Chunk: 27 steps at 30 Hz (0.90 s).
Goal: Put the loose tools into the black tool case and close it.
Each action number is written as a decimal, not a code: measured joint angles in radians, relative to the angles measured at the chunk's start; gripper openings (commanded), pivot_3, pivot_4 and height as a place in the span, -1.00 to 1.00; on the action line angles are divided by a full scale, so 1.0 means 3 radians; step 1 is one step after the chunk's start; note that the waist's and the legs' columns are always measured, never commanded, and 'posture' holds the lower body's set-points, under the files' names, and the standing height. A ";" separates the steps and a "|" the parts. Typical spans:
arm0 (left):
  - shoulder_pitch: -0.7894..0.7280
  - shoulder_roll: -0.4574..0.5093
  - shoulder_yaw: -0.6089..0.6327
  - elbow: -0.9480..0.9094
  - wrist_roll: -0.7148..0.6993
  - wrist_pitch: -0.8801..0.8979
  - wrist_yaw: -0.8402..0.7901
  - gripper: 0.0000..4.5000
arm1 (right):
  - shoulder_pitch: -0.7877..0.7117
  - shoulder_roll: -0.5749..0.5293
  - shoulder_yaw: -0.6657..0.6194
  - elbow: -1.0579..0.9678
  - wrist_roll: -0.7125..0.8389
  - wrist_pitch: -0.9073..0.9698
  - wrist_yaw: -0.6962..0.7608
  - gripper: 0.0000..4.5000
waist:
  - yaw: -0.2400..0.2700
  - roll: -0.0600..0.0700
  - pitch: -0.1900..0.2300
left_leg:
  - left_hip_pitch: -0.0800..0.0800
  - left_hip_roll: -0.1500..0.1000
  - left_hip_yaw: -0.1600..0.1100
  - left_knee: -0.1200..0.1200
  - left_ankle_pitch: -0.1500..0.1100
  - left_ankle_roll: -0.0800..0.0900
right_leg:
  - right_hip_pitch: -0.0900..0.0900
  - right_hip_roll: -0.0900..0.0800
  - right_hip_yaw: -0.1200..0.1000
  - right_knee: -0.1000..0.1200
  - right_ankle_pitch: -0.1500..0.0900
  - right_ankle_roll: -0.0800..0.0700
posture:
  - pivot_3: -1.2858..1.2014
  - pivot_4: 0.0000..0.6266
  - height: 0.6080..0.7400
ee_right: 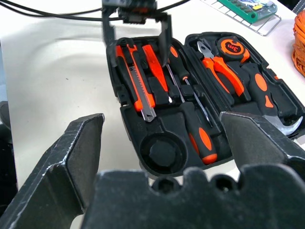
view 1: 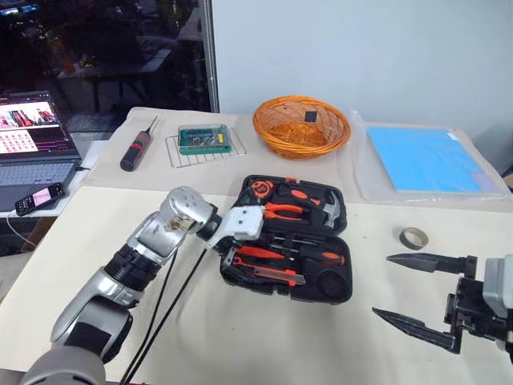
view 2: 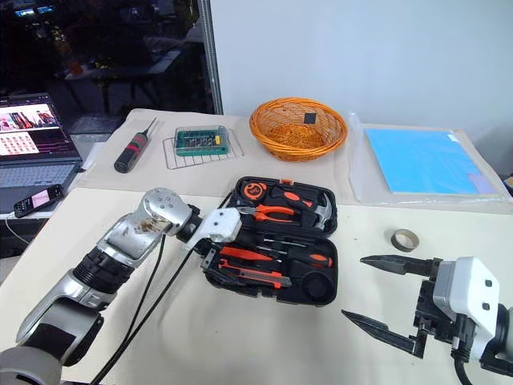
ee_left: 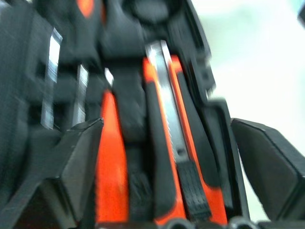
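The utility knife's handle end (view 1: 245,266) is sitting high in its hollow in the tool case, so my left gripper should move back, close its fingers and push down behind the knife's slider (ee_left: 200,211).
The black tool case (view 1: 343,282) lies open in the middle of the table, both halves flat. In its near half rest the utility knife (ee_right: 141,91) and orange-and-black screwdrivers (ee_right: 199,136). The far half holds pliers, a tape measure and a hammer. My left gripper (ee_right: 137,50) hovers over the case's left end, pointing down, open, its fingers (ee_left: 78,157) apart on either side of the knife (ee_left: 167,119), which lies in its recess. My right gripper (view 1: 417,293) hangs open over the table to the right of the case, holding nothing.
Behind the case stand an orange wicker basket (view 1: 301,127), a green bit box on a wire rack (view 1: 206,139) and a black-and-red screwdriver (view 1: 136,148). A blue sheet (view 1: 425,159) lies at back right, a tape roll (view 1: 414,237) right of the case. Laptop (view 1: 32,144) and phone (view 1: 38,198) sit at left.
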 measured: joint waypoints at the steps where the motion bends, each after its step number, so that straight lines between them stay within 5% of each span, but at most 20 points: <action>1: 0.0013 0.0017 0.0185 -0.0004 -0.0156 0.0189 0.0037 0.48 | 0.0001 0.0000 0.0011 0.0000 0.0000 0.0000 -0.0009 1.00 | -0.0014 0.0000 0.0000 | 0.0000 0.0002 -0.0002 0.0000 0.0001 -0.0001 | 0.0000 0.0000 0.0000 0.0002 0.0000 0.0006 | 0.03 -0.52 1.00; 4: 0.0208 0.0148 0.0548 -0.0184 -0.0412 0.0534 0.0193 -0.04 | -0.0005 0.0002 0.0031 0.0001 -0.0001 0.0000 -0.0060 1.00 | -0.0050 0.0001 -0.0001 | 0.0010 0.0001 -0.0004 -0.0002 0.0002 -0.0003 | 0.0007 -0.0001 0.0001 0.0003 -0.0006 0.0031 | 0.03 -0.52 1.00; 10: 0.0795 0.0359 0.0565 -0.0545 -0.0382 0.0615 0.0422 -0.95 | -0.0017 0.0002 0.0072 -0.0011 0.0002 0.0001 -0.0113 1.00 | -0.0051 -0.0003 0.0002 | 0.0015 0.0000 -0.0003 -0.0002 0.0002 -0.0005 | 0.0011 -0.0006 0.0001 0.0002 -0.0013 0.0008 | 0.03 -0.52 1.00; 17: 0.0816 0.0440 0.0056 -0.0697 0.0075 0.0254 0.0657 -0.99 | -0.0101 -0.0048 0.0112 0.0003 0.0005 0.0004 -0.0101 1.00 | -0.0012 0.0000 -0.0004 | 0.0026 -0.0001 0.0000 -0.0005 -0.0003 -0.0011 | 0.0018 -0.0010 0.0005 -0.0002 -0.0003 -0.0010 | 0.03 -0.52 1.00; 27: 0.0607 0.0130 -0.0310 -0.0526 0.0455 -0.0006 0.0798 -0.99 | 0.0021 -0.0062 0.0085 -0.0062 0.0112 0.0083 -0.0096 1.00 | 0.0057 0.0038 -0.0054 | 0.0041 -0.0002 0.0000 -0.0005 -0.0004 -0.0008 | 0.0022 -0.0012 0.0008 -0.0006 -0.0016 0.0013 | 0.03 -0.52 1.00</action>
